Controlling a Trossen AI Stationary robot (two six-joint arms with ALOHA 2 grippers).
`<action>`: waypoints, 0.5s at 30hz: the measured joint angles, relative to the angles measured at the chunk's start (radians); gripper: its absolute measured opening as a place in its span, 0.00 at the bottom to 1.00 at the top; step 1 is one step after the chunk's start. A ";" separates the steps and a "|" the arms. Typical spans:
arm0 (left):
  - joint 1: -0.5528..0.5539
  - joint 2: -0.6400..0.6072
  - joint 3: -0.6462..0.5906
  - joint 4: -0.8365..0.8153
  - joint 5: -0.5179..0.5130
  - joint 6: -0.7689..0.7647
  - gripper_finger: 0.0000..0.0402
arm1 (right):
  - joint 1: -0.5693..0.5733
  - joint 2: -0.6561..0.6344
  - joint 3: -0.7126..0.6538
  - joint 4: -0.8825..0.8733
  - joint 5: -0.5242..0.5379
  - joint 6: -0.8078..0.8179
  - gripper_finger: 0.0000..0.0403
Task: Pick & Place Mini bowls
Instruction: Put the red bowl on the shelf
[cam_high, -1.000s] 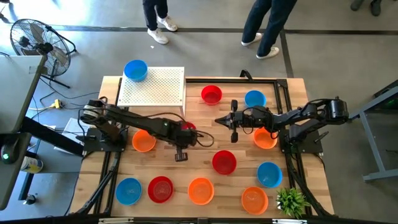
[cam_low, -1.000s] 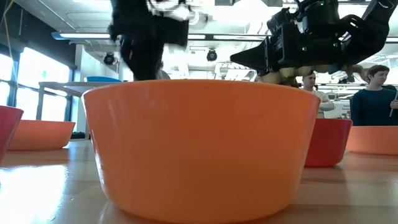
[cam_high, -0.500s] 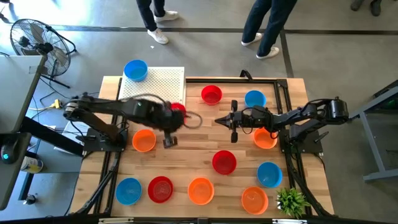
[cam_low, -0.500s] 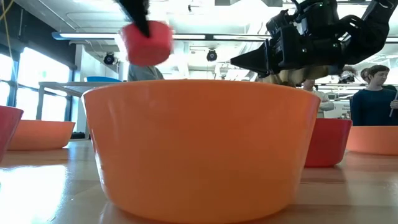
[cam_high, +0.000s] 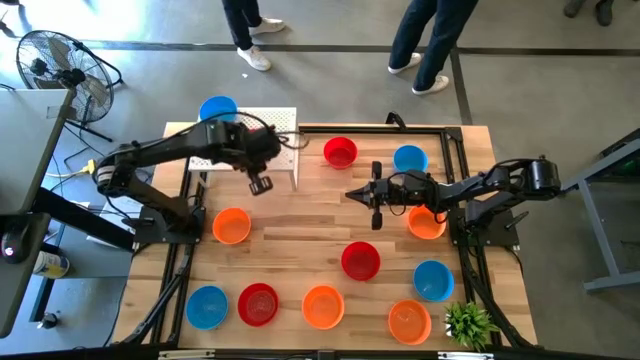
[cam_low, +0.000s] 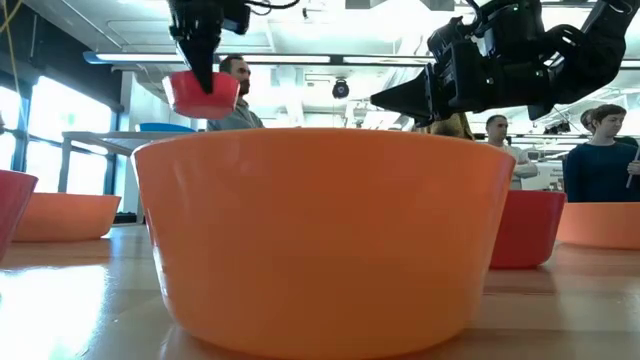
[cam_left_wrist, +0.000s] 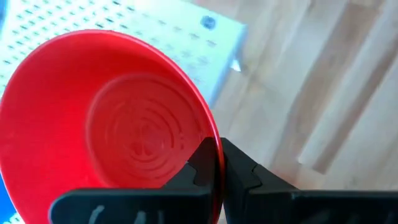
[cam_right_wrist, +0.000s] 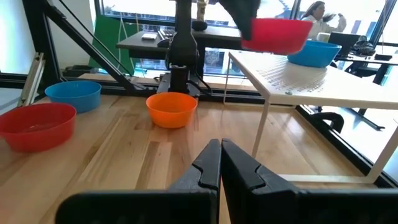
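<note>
The red bowl (cam_low: 190, 98) is hanging with its opening facing up, and the white stand (cam_right_wrist: 287, 76) is free beside the blue bowl. My left gripper keeps going down until the bottom of the red bowl rests.
A red bowl (cam_left_wrist: 106, 118) hangs in my left gripper (cam_left_wrist: 217, 168), which is shut on it. In the right wrist view that red bowl (cam_right_wrist: 277, 34) hovers over the white perforated stand (cam_right_wrist: 311, 81), beside a blue bowl (cam_right_wrist: 314, 53) standing on the stand. From above, my left arm covers the bowl at the stand's near edge (cam_high: 250, 150). My right gripper (cam_high: 350, 193) is shut on nothing, level above the table's middle. My left gripper pinches the red bowl's wall at the rim (cam_left_wrist: 214, 146), one finger inside the bowl and one outside. The fingers come from above, slanting down. The bowl hangs below them (cam_low: 205, 92), mouth up, lifted clear above the stand.
Bowls stand about the table: orange (cam_high: 232, 226), red (cam_high: 340, 152), blue (cam_high: 410, 158), orange (cam_high: 427, 222), red (cam_high: 360, 260), and several along the near edge, such as orange (cam_high: 323, 306). A green plant (cam_high: 468, 322) sits near right. People stand beyond the far edge.
My left gripper has gone up and toward the table's far left, from the middle of the table to over the white stand. It has carried the red bowl along, lifting it up from down at the table.
</note>
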 joint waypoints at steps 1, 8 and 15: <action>0.021 -0.002 -0.014 -0.003 0.000 0.013 0.00 | 0.000 0.000 0.000 -0.002 0.000 0.002 0.00; 0.146 -0.046 -0.140 0.007 0.009 0.060 0.00 | 0.009 0.000 0.000 -0.005 0.001 0.009 0.00; 0.223 -0.103 -0.214 0.076 0.067 0.087 0.00 | 0.033 0.000 0.000 -0.009 0.003 0.002 0.00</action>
